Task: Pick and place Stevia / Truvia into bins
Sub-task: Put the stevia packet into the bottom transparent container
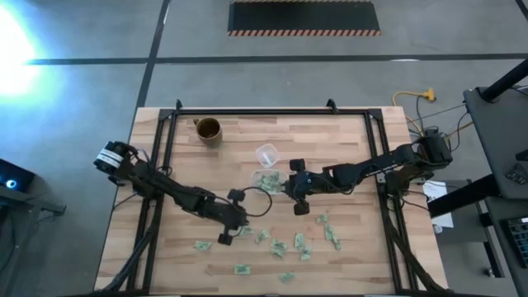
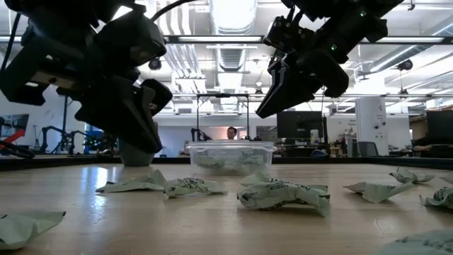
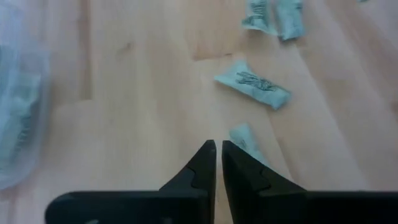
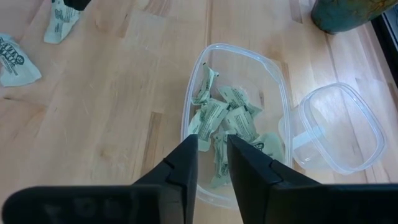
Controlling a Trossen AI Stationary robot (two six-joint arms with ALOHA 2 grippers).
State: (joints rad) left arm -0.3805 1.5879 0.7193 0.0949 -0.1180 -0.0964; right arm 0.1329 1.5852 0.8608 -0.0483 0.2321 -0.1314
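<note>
My left gripper's fingers are closed next to the nearest packet [image 3: 239, 137], so next I open them, move over that packet [image 3: 248, 144] and pick it up before I go to the container.
Several pale green packets lie flat on the wooden table [image 1: 355, 148], mostly toward its near edge [image 1: 278, 246] [image 2: 283, 195]. The clear container [image 1: 266, 180] [image 4: 239, 118] [image 2: 230, 157] stands mid-table with several packets in it. My right gripper [image 1: 290, 191] [image 4: 212, 146] [image 2: 265, 110] hangs above the container's near rim, fingers slightly open, with only the container's packets showing between them. My left gripper [image 1: 224, 238] [image 3: 219, 149] is shut, low over the table left of the loose packets. One packet [image 3: 244, 138] lies right beside its finger, another [image 3: 252, 83] farther off. My left gripper comes from above with nothing between its fingers. A packet's end [image 3: 241, 134] lies by the outer side of one finger [image 3: 239, 165], which partly hides it. Whether they touch, I cannot tell.
A brown mug [image 1: 208, 130] [image 4: 348, 12] stands near the table's far left. A smaller clear rectangular tub [image 1: 266, 154] [image 4: 339, 127] sits just beyond the container. A black frame [image 1: 247, 113] borders the table. Bare wood lies left of the container.
</note>
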